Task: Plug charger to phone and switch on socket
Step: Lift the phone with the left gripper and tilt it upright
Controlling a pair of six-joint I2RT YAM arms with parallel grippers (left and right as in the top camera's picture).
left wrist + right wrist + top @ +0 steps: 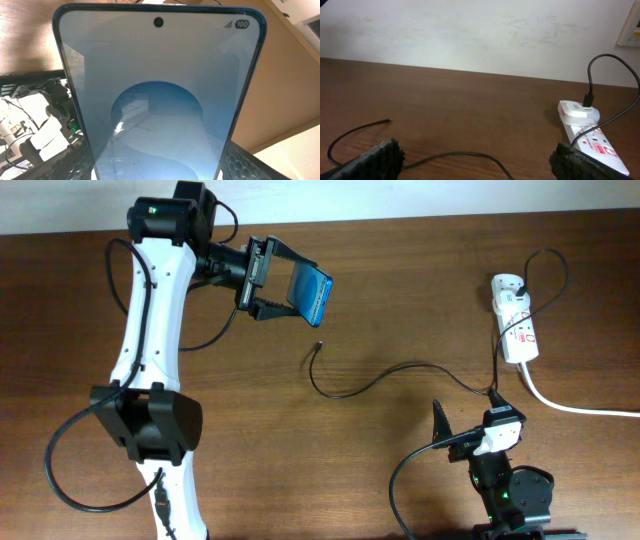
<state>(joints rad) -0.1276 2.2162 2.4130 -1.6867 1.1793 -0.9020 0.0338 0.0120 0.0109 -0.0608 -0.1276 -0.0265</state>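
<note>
The phone [307,288] stands tilted in my left gripper and is far from my open right gripper, so I should turn it, and my right gripper should grab its lower end [319,302].
My left gripper [278,280] is shut on the phone [311,292] and holds it tilted above the table at the upper middle. In the left wrist view the phone's blue screen [160,100] fills the frame between the fingers. The charger's black cable [400,370] lies loose on the table. Its connector tip [317,344] rests just below the phone. Its other end is in the white adapter on the socket [515,325], a white power strip at the right. My right gripper [465,428] is open and empty near the front edge, the cable [465,156] lying on the table beyond and below its fingers.
The strip's thick white cord [580,407] runs off to the right edge. The socket also shows in the right wrist view [592,137] at the right, with the connector tip [387,120] at the left. A pale wall stands behind the table.
</note>
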